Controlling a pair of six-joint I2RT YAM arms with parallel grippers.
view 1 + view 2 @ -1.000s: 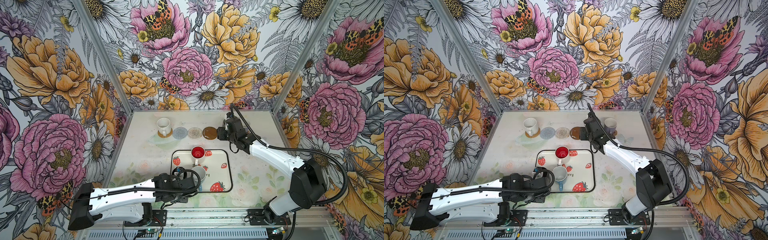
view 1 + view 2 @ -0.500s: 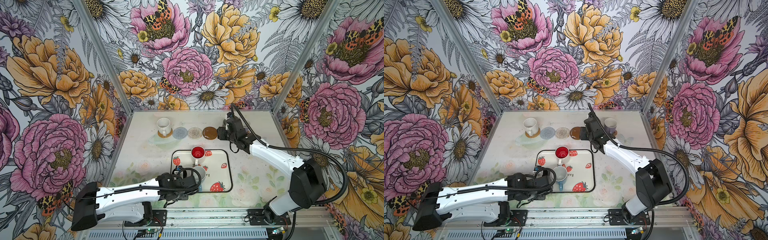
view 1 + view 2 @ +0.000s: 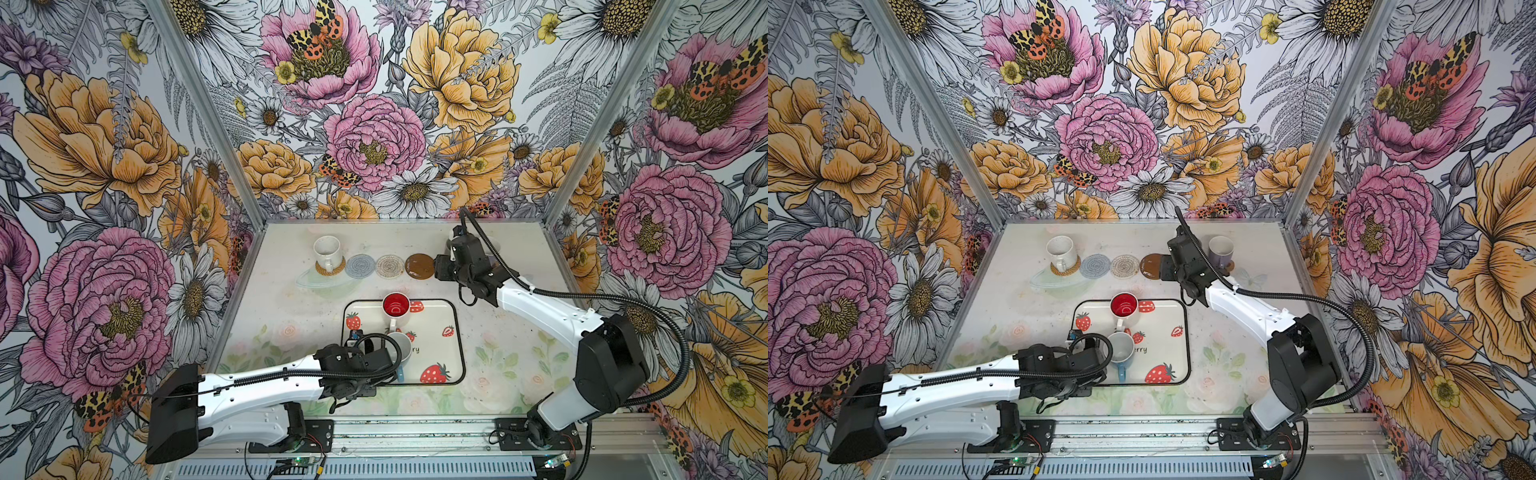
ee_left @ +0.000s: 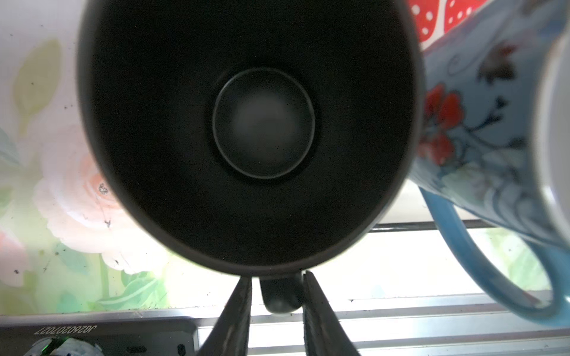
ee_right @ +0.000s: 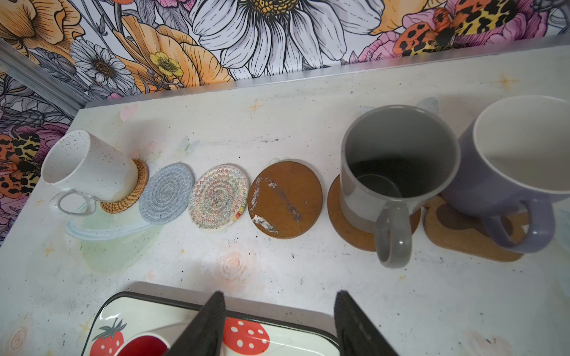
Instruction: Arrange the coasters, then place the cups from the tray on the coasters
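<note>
My left gripper should open, reach deeper [image 4: 280,284] around the black cup's handle [image 4: 281,296] and close before it lifts the cup, because only the ends of its fingers are touching the handle now.
A black cup [image 4: 262,123] stands at the near left of the strawberry tray [image 3: 453,340]. My left gripper [image 4: 276,277] is open around its handle; in both top views the wrist hides it. Beside it stand a light blue cup [image 3: 401,347] and a cup with a red inside [image 3: 396,304]. The coasters lie in a far row. The white cup [image 5: 89,166] is on rattan, the grey cup [image 5: 398,172] on a brown disc and the lavender cup [image 5: 505,172] on the paw mat. The blue-grey [image 5: 166,192], beaded [image 5: 219,197] and brown [image 5: 285,198] coasters are bare. My right gripper [image 5: 279,308] hangs open and empty.
The light blue cup [image 4: 481,123] stands almost against the black cup, its handle toward the front rail. The right arm [image 3: 540,307] slants over the table right of the tray. Flowered walls close in the left, right and far sides.
The left jaws have narrowed round the black cup's handle, and the left arm has edged a little further over the tray. The right arm has not moved.
</note>
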